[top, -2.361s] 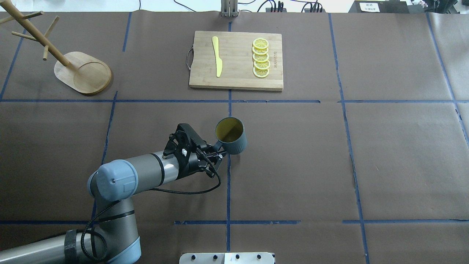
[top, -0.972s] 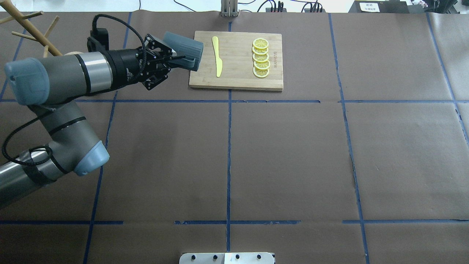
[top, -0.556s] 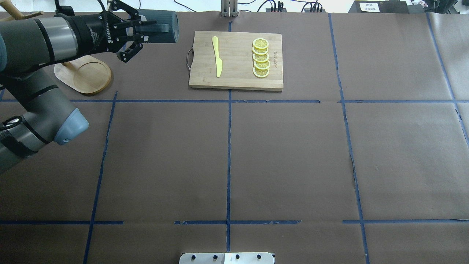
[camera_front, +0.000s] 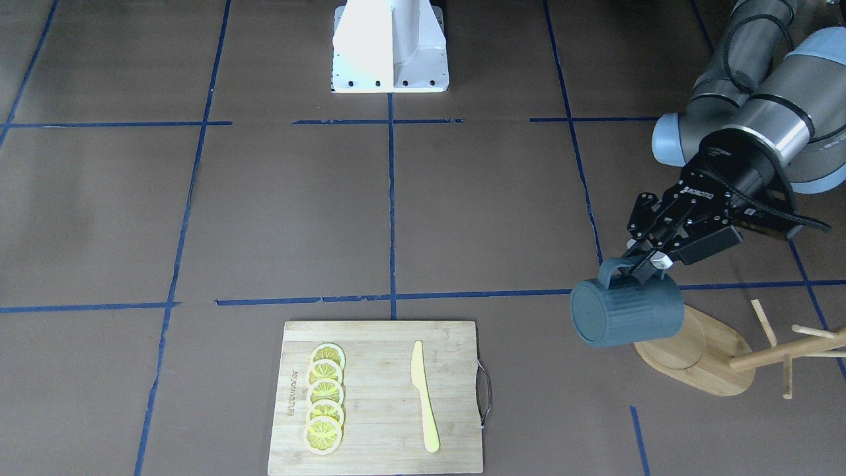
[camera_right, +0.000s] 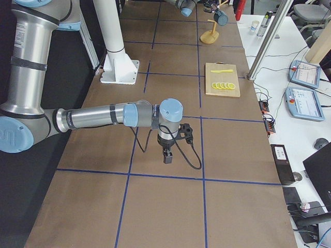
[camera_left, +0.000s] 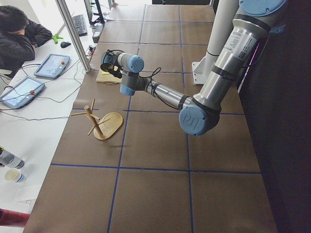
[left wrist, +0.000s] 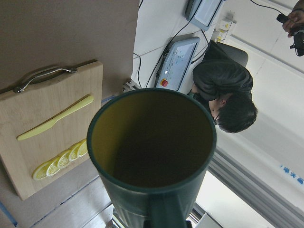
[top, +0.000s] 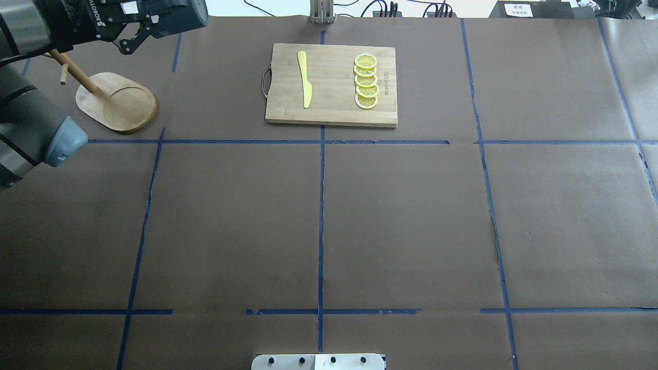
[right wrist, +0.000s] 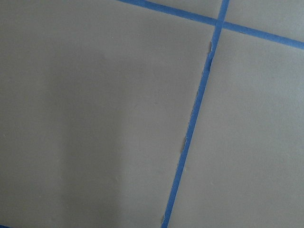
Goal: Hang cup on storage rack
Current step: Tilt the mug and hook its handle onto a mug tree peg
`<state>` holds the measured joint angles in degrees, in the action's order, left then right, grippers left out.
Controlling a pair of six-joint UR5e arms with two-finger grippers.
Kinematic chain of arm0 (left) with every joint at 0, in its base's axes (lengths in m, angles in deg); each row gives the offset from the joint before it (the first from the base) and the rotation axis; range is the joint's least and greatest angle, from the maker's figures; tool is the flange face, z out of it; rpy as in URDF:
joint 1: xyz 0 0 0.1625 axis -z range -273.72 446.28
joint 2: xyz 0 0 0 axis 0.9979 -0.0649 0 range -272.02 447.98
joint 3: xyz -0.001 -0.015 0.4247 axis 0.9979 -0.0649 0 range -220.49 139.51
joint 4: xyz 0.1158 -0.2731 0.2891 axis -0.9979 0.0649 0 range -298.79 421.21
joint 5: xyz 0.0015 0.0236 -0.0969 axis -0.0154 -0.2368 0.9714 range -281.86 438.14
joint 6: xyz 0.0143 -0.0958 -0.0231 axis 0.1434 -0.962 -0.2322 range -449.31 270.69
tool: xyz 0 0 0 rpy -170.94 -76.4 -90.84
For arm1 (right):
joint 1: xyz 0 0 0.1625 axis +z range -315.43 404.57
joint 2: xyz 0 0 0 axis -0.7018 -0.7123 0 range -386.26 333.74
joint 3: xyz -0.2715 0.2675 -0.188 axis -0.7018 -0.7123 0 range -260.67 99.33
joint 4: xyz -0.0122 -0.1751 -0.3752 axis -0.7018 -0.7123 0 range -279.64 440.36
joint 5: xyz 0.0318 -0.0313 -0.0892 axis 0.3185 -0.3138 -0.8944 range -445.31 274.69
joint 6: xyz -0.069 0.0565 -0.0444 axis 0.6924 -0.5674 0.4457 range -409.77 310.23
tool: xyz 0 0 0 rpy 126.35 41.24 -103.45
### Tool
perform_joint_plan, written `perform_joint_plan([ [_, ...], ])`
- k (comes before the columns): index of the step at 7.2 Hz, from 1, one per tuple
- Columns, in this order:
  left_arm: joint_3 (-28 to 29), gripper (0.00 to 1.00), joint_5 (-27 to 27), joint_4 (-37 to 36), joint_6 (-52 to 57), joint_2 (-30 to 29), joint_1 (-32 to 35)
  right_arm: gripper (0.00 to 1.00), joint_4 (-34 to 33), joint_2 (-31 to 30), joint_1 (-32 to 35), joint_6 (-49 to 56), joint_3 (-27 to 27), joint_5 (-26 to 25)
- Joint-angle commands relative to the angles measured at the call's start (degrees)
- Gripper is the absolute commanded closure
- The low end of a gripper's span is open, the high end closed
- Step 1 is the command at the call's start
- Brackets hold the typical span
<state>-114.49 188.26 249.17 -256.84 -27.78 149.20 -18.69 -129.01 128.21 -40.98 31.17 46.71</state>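
The cup's opening (left wrist: 152, 137) is facing the rack's wooden pegs (camera_front: 813, 330). My left gripper should keep moving the cup toward them until one peg is inside the cup, and then let go.
My left gripper (camera_front: 640, 267) is shut on the handle of the dark teal ribbed cup (camera_front: 625, 311). It holds the cup on its side in the air, base towards the front-facing camera, over the near end of the storage rack's oval base (camera_front: 710, 367). The rack's pegs (camera_front: 790, 349) lie to the cup's side, apart from it. In the overhead view the cup (top: 189, 12) is at the top left edge, beyond the rack base (top: 117, 103). The left wrist view looks into the cup's yellow inside (left wrist: 152, 137). My right gripper (camera_right: 166, 155) points down at the table; I cannot tell its state.
A bamboo cutting board (top: 331, 85) with a yellow knife (top: 305, 78) and several lemon slices (top: 366, 81) lies at the back middle. Blue tape lines cross the brown paper. An operator (camera_left: 19, 36) sits past the table's far edge.
The left arm lifted the cup from the table's middle, turned it on its side and carried it to the far left. It now sits by the rack at the view's top edge.
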Motion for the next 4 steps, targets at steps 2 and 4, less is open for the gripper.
perform_joint_plan([
  [2,9.29,0.99,0.09,15.28,-2.18,1.31,3.69,0.00,1.93,-0.26,0.21,-0.17,-0.22,-0.09],
  [4,9.75,0.99,0.96,18.83,-2.27,2.98,3.87,0.00,1.94,-0.26,0.38,-0.17,-0.13,-0.09],
])
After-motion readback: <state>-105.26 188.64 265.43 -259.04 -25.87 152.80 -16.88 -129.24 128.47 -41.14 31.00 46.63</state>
